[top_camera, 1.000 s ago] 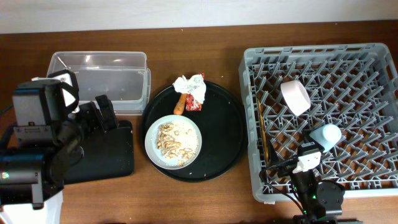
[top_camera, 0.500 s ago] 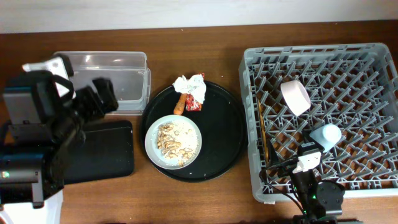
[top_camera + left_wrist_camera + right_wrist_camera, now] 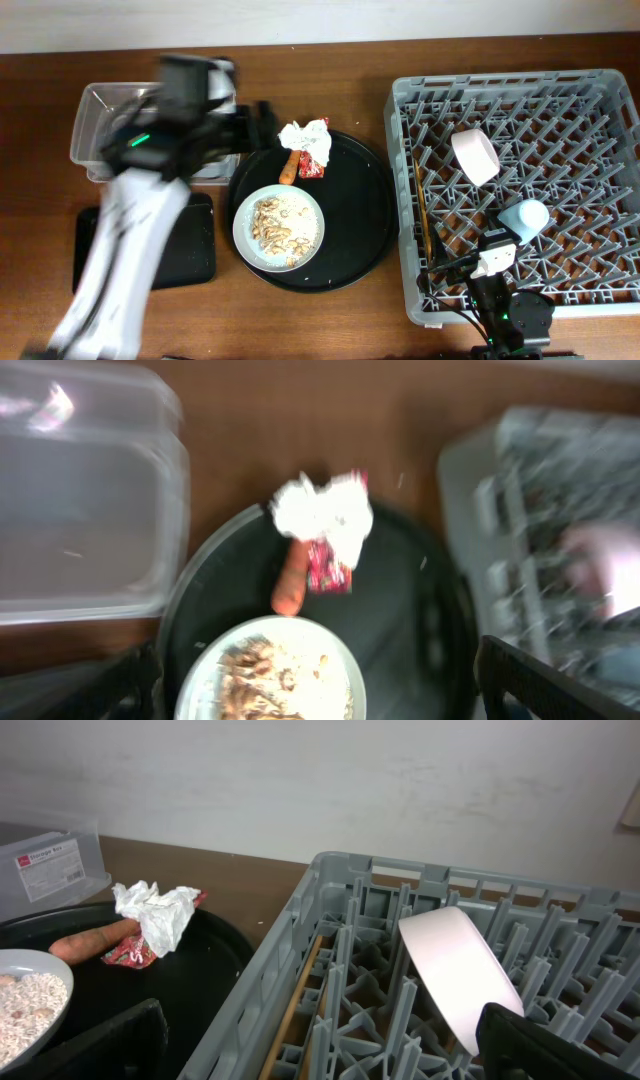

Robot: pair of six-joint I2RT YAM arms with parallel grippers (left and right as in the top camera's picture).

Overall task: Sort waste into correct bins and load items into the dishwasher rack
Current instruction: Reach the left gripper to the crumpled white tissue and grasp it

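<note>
The white tissue (image 3: 309,140) is lying over the red wrapper and the carrot piece, so the robot's left gripper should first put the tissue into the clear tub (image 3: 122,130).
My left gripper (image 3: 258,128) is open and empty, blurred, at the round tray's far left edge beside the clear tub (image 3: 100,110). In the left wrist view the gripper (image 3: 320,700) hangs above the whitish plate (image 3: 290,675) of rice scraps, with the white tissue (image 3: 322,510), red wrapper (image 3: 328,568) and orange carrot piece (image 3: 289,588) ahead. From overhead the tissue (image 3: 305,137), wrapper (image 3: 312,168), carrot piece (image 3: 289,168) and plate (image 3: 279,228) lie on the round tray. My right gripper (image 3: 478,262) is open and empty over the grey rack (image 3: 560,110), which holds the bowl (image 3: 475,155), blue cup (image 3: 525,216) and chopsticks (image 3: 423,225).
The flat black tray (image 3: 190,260) lies front left, partly under my left arm. The large round black tray (image 3: 360,230) sits between the tub and the rack. The right wrist view shows the bowl (image 3: 465,975) and chopsticks (image 3: 300,1005) in the rack.
My left arm has swung from above the flat black tray up and to the right, across the clear tub, to the round tray's edge. The right arm has not moved.
</note>
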